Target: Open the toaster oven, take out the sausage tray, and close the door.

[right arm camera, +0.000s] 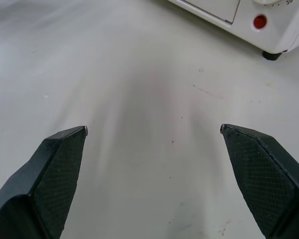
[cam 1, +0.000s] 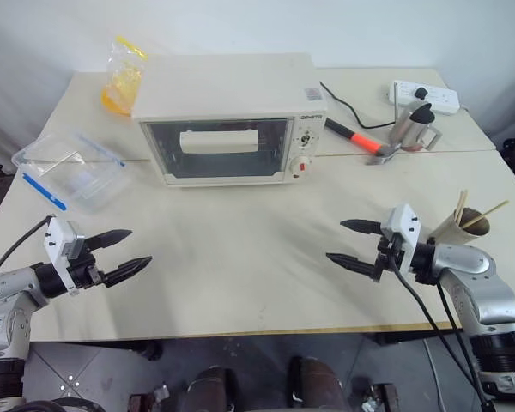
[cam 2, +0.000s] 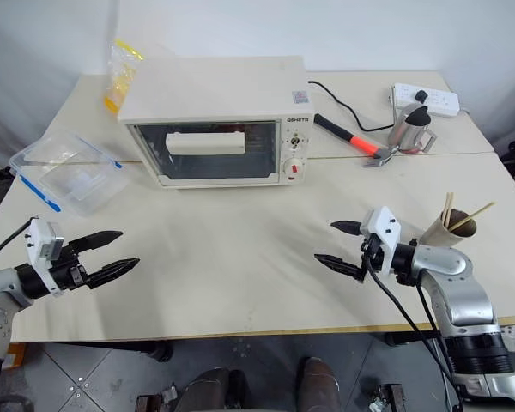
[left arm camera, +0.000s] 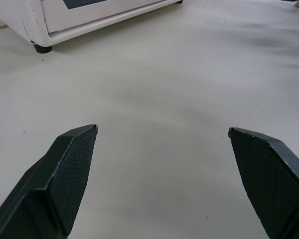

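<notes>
The oven's door (cam 1: 221, 166) will swing down from its bottom edge when I open it, because the cream bar handle (cam 1: 219, 142) goes across the top of the glass.
The cream-white toaster oven (cam 1: 227, 90) stands at the back middle of the table. Its glass door (cam 1: 216, 150) is closed, with the wide cream bar handle (cam 1: 219, 141) across the top of the glass. The sausage tray is hidden from view. My left gripper (cam 1: 124, 253) hovers open over the front left of the table, well short of the oven. On the front right, my right gripper (cam 1: 350, 243) is open too, pointing inward, with nothing between its fingers. The oven's lower corner (left arm camera: 40, 30) shows in the left wrist view, its red indicator light (right arm camera: 259, 21) in the right wrist view.
A clear plastic container (cam 1: 69, 167) with a blue clip lies at the left. A yellow bag (cam 1: 123, 75) sits behind the oven's left. To the right are a hammer (cam 1: 360, 137), a steel kettle (cam 1: 415, 124), a power strip (cam 1: 425, 96) and a paper cup with sticks (cam 1: 463, 225).
</notes>
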Action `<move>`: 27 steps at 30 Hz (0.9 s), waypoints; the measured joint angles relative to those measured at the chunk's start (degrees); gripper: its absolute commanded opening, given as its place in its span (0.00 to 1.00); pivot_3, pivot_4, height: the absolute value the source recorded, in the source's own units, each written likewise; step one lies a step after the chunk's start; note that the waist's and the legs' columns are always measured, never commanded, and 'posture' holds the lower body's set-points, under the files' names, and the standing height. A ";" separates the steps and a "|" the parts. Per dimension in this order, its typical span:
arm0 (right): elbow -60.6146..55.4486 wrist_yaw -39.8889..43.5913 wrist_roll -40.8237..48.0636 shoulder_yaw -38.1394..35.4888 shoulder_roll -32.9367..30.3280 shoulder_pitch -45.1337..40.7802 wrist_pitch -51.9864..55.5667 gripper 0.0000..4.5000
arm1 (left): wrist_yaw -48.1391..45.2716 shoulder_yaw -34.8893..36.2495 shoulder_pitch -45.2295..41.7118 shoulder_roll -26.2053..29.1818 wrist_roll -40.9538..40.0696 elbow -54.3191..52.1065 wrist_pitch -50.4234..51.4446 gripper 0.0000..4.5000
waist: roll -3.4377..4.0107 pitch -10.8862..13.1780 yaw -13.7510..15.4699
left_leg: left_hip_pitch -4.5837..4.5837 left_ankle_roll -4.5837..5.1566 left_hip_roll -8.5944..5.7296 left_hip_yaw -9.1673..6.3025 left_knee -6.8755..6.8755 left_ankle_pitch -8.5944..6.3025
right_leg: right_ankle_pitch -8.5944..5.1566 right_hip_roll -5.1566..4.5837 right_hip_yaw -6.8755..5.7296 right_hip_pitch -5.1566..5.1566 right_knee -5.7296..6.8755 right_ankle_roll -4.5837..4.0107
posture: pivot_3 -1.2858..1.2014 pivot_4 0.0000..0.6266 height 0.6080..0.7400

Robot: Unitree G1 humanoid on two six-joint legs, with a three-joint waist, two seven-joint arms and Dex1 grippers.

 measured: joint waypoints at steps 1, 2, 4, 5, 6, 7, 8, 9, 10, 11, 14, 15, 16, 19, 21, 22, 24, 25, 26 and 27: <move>0.01 0.00 0.00 0.00 0.00 -0.01 -0.02 1.00 | -0.13 0.00 -0.02 0.00 0.01 0.01 -0.18 0.99 | 0.00 0.00 0.00 | 0.00 0.00 0.00 0.00 0.00 0.00 | 0.00 0.00 0.00 0.00 0.00 0.00 | 0.52 0.24 1.00; 0.11 0.00 -0.01 0.01 0.00 -0.07 -0.04 1.00 | -0.39 0.00 -0.03 0.00 0.14 0.10 -0.87 0.99 | 0.00 0.00 0.00 | 0.00 0.00 0.00 0.00 0.00 0.00 | 0.00 0.00 0.00 0.00 0.00 0.00 | 0.52 0.24 1.00; 0.39 -0.02 -0.31 0.19 0.00 -0.60 0.05 1.00 | 0.58 0.00 -0.08 0.00 0.55 0.17 -1.00 0.99 | 0.00 0.00 -0.04 | 0.00 0.00 0.00 0.00 0.00 0.00 | 0.00 0.00 0.00 0.00 0.00 0.00 | 0.52 0.24 1.00; 0.36 -0.09 -0.59 0.43 0.00 -1.06 0.23 1.00 | 1.56 0.00 -0.16 0.00 0.74 0.17 -0.60 0.99 | 0.00 0.00 -0.07 | 0.00 0.00 0.00 0.01 0.00 0.00 | 0.00 0.00 0.01 0.00 0.00 0.00 | 0.52 0.24 1.00; 0.16 -0.30 -0.68 0.68 0.00 -1.70 1.10 1.00 | 2.59 0.02 -0.26 0.00 0.88 0.17 -0.23 0.99 | 0.00 0.00 -0.08 | 0.00 0.00 0.01 0.01 0.00 0.00 | 0.00 0.00 0.02 0.00 0.01 0.00 | 0.52 0.24 1.00; -0.09 -0.59 -0.67 0.84 0.07 -2.34 1.87 1.00 | 3.28 0.06 -0.36 -0.01 0.95 0.15 -0.07 0.99 | 0.00 0.00 -0.06 | 0.00 0.00 0.01 0.01 0.00 0.00 | 0.00 0.00 0.02 -0.01 0.00 0.00 | 0.52 0.24 1.00; -0.50 -0.98 -0.66 1.30 0.34 -3.70 3.35 1.00 | 4.01 0.22 -0.59 -0.07 0.92 0.15 0.29 0.99 | 0.00 0.00 -0.12 | 0.00 0.00 0.02 0.02 0.01 0.00 | 0.00 0.00 0.04 -0.02 0.01 0.00 | 0.52 0.24 1.00; -0.99 -1.33 -0.64 2.09 0.83 -5.45 4.82 1.00 | 4.80 0.56 -1.20 -0.52 0.75 0.13 0.43 0.99 | 0.00 0.00 -0.15 | 0.00 0.00 0.03 0.02 0.02 0.00 | 0.00 0.00 0.04 -0.02 0.02 0.00 | 0.52 0.24 1.00; -1.56 -1.60 -0.66 3.35 1.56 -7.49 6.31 1.00 | 5.70 1.02 -2.02 -1.32 0.41 -0.03 0.14 0.99 | 0.00 0.00 -0.17 | 0.00 0.00 0.04 0.02 0.04 0.00 | 0.00 0.00 0.05 -0.03 0.04 0.00 | 0.52 0.24 1.00; -2.12 -1.70 -0.67 4.45 2.32 -8.95 7.03 1.00 | 6.19 1.19 -2.65 -1.78 0.20 -0.21 -0.12 0.99 | 0.00 0.00 -0.12 | 0.00 -0.01 0.05 0.00 0.04 0.00 | 0.00 0.01 0.03 -0.03 0.05 0.00 | 0.52 0.24 1.00; -1.19 -2.42 -1.27 8.25 5.99 -14.45 9.68 1.00 | 7.06 2.36 -3.79 -1.96 -1.17 -0.34 0.55 0.99 | -0.01 -0.01 -0.23 | -0.02 -0.03 0.05 0.02 0.07 -0.04 | 0.00 0.02 0.04 -0.07 0.10 0.00 | 0.52 0.24 1.00; -0.13 -2.78 -1.48 9.19 7.24 -16.54 10.27 1.00 | 7.10 2.61 -4.37 -1.95 -1.62 -0.35 0.92 0.99 | -0.01 -0.01 -0.20 | -0.04 -0.03 0.04 0.03 0.07 -0.04 | 0.00 0.02 0.04 -0.08 0.10 0.00 | 0.52 0.24 1.00; 1.48 -3.09 -1.90 9.97 8.72 -18.94 10.49 1.00 | 7.10 3.03 -4.65 -1.95 -2.25 -0.36 1.03 0.99 | -0.01 -0.01 -0.25 | -0.04 -0.03 0.04 0.04 0.10 -0.04 | 0.00 0.03 0.05 -0.10 0.12 0.00 | 0.52 0.24 1.00; 6.65 -3.69 -2.97 10.96 12.64 -25.96 9.52 1.00 | 7.25 4.12 -4.69 -1.96 -3.13 -0.62 1.08 0.99 | -0.01 -0.01 -0.24 | -0.07 -0.03 0.05 0.02 0.13 -0.06 | 0.01 0.04 0.03 -0.12 0.15 0.01 | 0.52 0.24 1.00; 10.70 -3.63 -3.75 11.76 14.51 -30.13 8.49 1.00 | 7.62 5.04 -4.48 -1.99 -3.64 -0.99 1.25 0.99 | -0.01 0.00 -0.28 | -0.11 -0.03 0.05 0.02 0.14 -0.06 | 0.01 0.05 0.03 -0.15 0.14 0.01 | 0.52 0.24 1.00; 12.72 -3.45 -4.28 11.99 15.51 -32.05 7.87 1.00 | 7.89 5.56 -4.37 -2.06 -4.31 -1.51 1.51 0.99 | -0.01 0.00 -0.32 | -0.11 -0.03 0.06 0.01 0.14 -0.07 | 0.01 0.06 0.03 -0.15 0.16 0.01 | 0.52 0.24 1.00; 17.10 -3.35 -5.62 12.18 17.05 -35.26 6.25 1.00 | 8.06 6.35 -4.18 -2.11 -4.97 -2.34 1.58 0.99 | -0.01 -0.01 -0.31 | -0.11 -0.04 0.05 0.01 0.15 -0.07 | 0.01 0.07 0.03 -0.15 0.17 0.01 | 0.52 0.24 1.00; 19.84 -3.41 -6.35 12.37 17.78 -37.11 5.74 1.00 | 8.15 6.85 -3.99 -2.13 -5.31 -2.46 1.61 0.99 | -0.01 -0.01 -0.34 | -0.11 -0.04 0.05 0.01 0.17 -0.07 | 0.01 0.07 0.03 -0.15 0.20 0.02 | 0.52 0.24 1.00; 23.56 -3.58 -7.57 12.49 18.80 -39.65 4.72 1.00 | 8.24 7.31 -3.69 -2.17 -5.59 -2.66 1.67 0.99 | -0.01 0.00 -0.46 | -0.11 -0.04 0.04 0.02 0.20 -0.07 | 0.01 0.07 0.04 -0.16 0.23 0.02 | 0.52 0.24 1.00; 25.74 -3.61 -8.21 12.49 19.44 -41.21 3.44 1.00 | 8.24 7.45 -3.52 -2.27 -5.72 -2.93 1.67 0.99 | -0.01 -0.01 -0.45 | -0.11 -0.04 0.04 0.01 0.20 -0.07 | 0.01 0.07 0.04 -0.16 0.25 0.02 | 0.52 0.24 1.00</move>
